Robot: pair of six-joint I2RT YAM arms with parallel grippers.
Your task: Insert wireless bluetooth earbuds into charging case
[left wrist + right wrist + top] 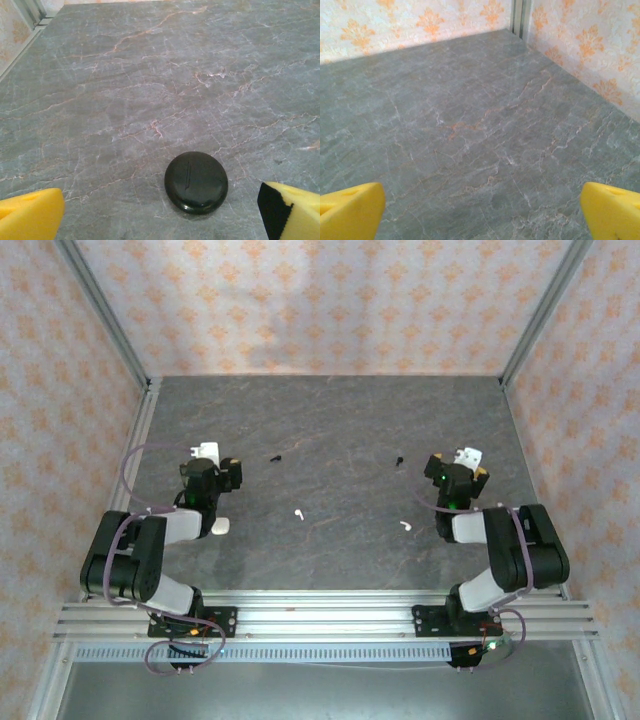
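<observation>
The white case lies behind my left gripper, beside its forearm (220, 526), so my left gripper should draw back from the black charging case and take the white case.
A round black charging case (196, 182) lies shut on the table, just ahead of and between the yellow fingers (30, 215) of my left gripper (160, 216), which stands open and touches nothing. From above, that left gripper (208, 462) is at the left of the table. Two black earbuds (277, 457) (399, 458) and two white earbuds (298, 513) (405, 526) lie loose across the middle. My right gripper (458, 466) is at the right, open over bare table (482, 212), a little right of the nearer black earbud.
A small white case-like thing (220, 525) lies beside the left arm's forearm. Patterned walls (300, 300) close the table (340, 420) at the back and both sides. The corner post (518, 17) stands far ahead of the right gripper.
</observation>
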